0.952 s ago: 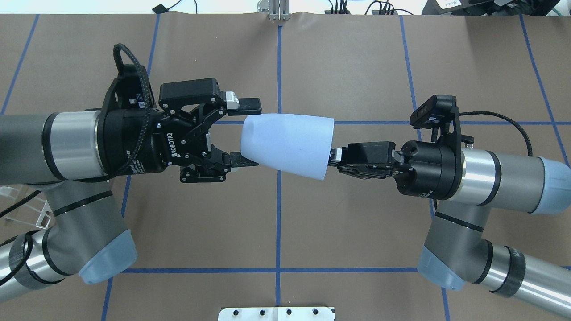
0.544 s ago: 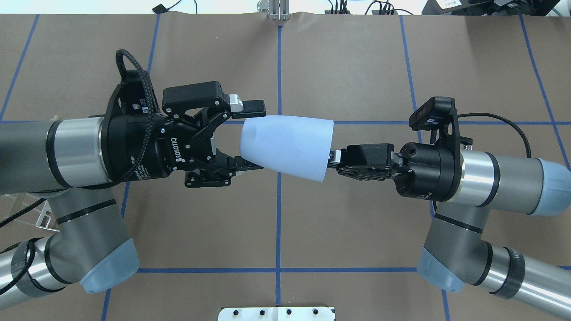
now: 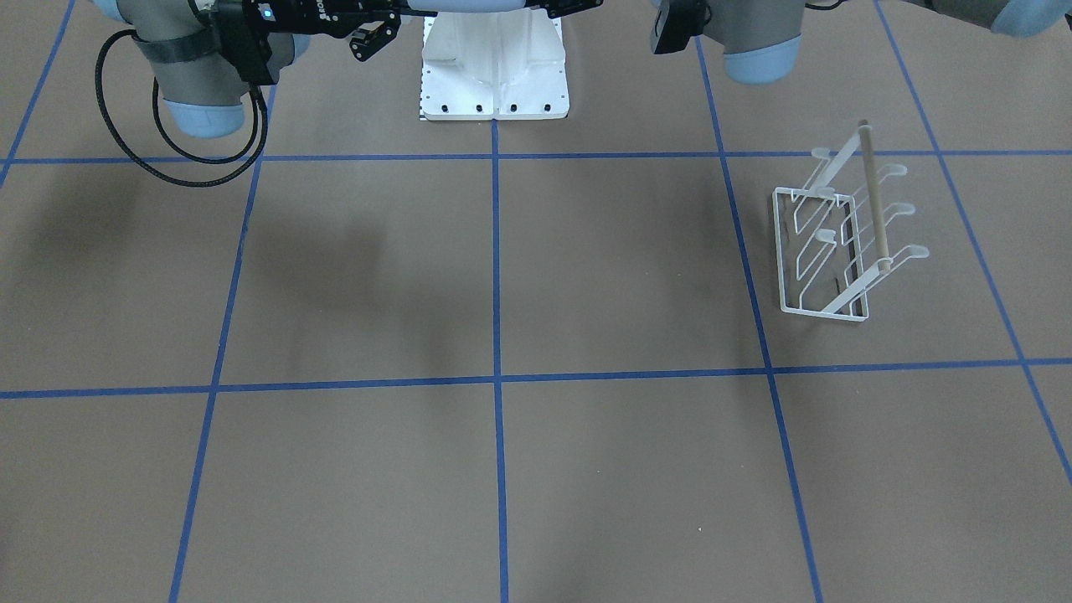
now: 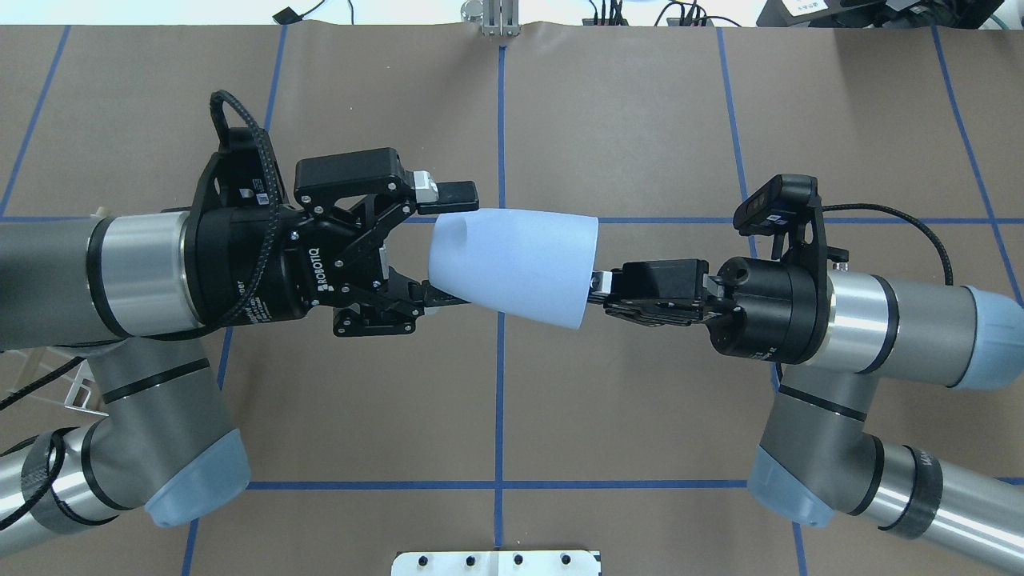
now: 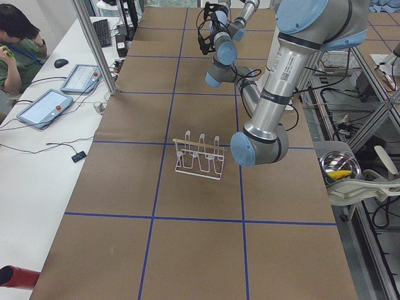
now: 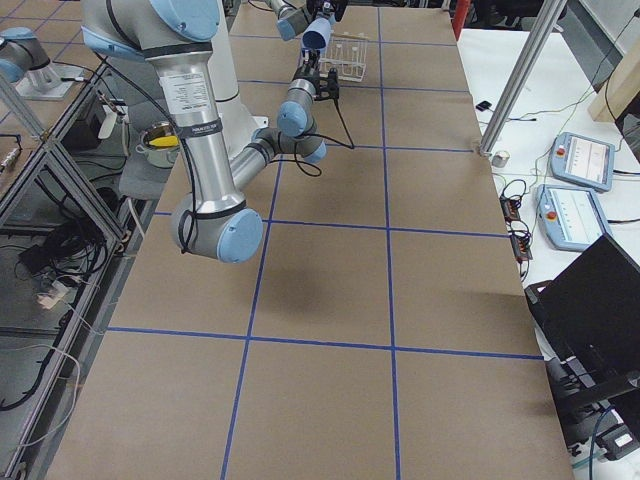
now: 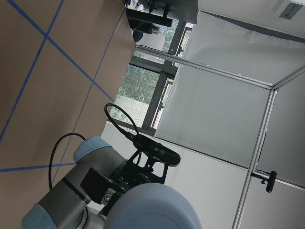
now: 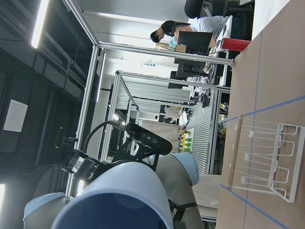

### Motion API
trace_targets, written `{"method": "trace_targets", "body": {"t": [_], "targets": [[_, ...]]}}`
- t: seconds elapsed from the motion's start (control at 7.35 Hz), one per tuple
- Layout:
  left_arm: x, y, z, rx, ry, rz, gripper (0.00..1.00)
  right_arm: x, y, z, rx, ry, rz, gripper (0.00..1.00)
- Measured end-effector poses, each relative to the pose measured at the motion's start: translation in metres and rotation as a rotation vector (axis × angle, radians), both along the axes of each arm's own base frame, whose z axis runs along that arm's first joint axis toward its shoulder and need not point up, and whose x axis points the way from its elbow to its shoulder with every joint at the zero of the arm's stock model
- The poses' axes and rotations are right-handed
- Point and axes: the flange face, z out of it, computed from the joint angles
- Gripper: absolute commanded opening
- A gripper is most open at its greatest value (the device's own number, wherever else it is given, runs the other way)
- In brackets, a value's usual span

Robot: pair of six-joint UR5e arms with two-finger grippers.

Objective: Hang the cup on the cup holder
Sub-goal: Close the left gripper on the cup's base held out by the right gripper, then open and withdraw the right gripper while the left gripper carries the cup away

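Note:
The light blue cup (image 7: pixel 153 209) will sit at a tilt when the robot lowers it over one of the pegs, because the cup holder's pegs (image 3: pixel 826 237) slant up from the cup holder's base.
The light blue cup (image 4: pixel 512 264) hangs on its side in the air over the table's middle, its closed end toward my left arm. My right gripper (image 4: pixel 596 282) is shut on the cup's rim. My left gripper (image 4: pixel 468 246) is open, one finger (image 4: pixel 456 192) on each side of the closed end. The cup fills the bottom of the left wrist view (image 7: pixel 152 207) and of the right wrist view (image 8: pixel 119 195). The white wire cup holder (image 3: pixel 837 243) with its wooden rod stands on the table on my left side, apart from both grippers; it also shows in the exterior left view (image 5: pixel 200 156).
The robot's white base plate (image 4: pixel 496 562) is at the table's near edge. Blue tape lines cross the brown table (image 3: pixel 494 377). An aluminium post (image 5: pixel 94 44), tablets (image 5: pixel 44 106) and a seated person (image 5: pixel 19 37) are on the operators' side.
My left gripper has moved only slightly right; its open fingers already straddled the closed end. The right gripper and the cup have hardly moved.

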Motion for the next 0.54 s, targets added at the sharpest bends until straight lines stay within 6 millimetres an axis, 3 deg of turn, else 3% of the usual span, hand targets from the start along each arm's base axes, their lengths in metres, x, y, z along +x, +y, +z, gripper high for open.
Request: {"method": "trace_targets", "body": {"t": [0.14,0.54], "targets": [[-0.0002,0.0003,0.0011,0.000,-0.002,0.000,0.00,0.0000,0.0001,-0.0001,0.000,0.000,0.000,0.99],[-0.0020,0.0014,0.0047,0.016,-0.014,-0.008,0.00,0.0013,0.0003,-0.0018,-0.008,-0.008,0.001,1.00]]}}
